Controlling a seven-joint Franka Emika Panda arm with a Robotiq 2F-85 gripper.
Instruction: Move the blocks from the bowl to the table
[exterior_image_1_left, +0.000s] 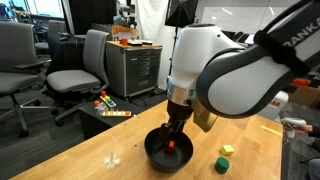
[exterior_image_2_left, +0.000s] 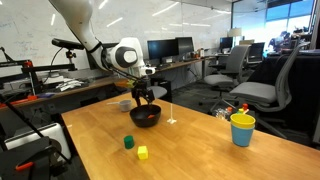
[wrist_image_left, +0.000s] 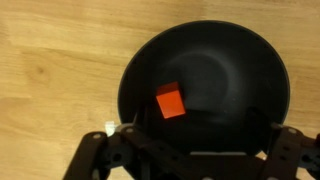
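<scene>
The red block's long sides (wrist_image_left: 170, 100) face my open fingers, clear of the bowl's side, so my gripper keeps going down and closes across the block (exterior_image_1_left: 171, 144).
The black bowl (wrist_image_left: 225, 65) stands on the tan table (wrist_image_left: 50, 60) and holds only the red block (wrist_image_left: 170, 101). My gripper (wrist_image_left: 198, 140) is open and empty, and hangs just above the bowl with its fingers spread over the near rim. In both exterior views the gripper (exterior_image_1_left: 178, 125) (exterior_image_2_left: 143, 100) is right over the bowl (exterior_image_1_left: 155, 152) (exterior_image_2_left: 146, 117). The red block also shows in an exterior view (exterior_image_1_left: 171, 145). The green block (exterior_image_1_left: 221, 165) (exterior_image_2_left: 128, 142) and the yellow block (exterior_image_1_left: 228, 150) (exterior_image_2_left: 143, 152) lie on the table top (exterior_image_2_left: 200, 150) beside the bowl.
A yellow-and-blue cup (exterior_image_2_left: 242, 129) stands on the table away from the bowl. A small white object (exterior_image_1_left: 112, 158) lies on the table near the bowl. A grey drawer cabinet (exterior_image_1_left: 135, 68), office chairs (exterior_image_1_left: 82, 70) and a low stand with toys (exterior_image_1_left: 110, 108) are beyond the table edge.
</scene>
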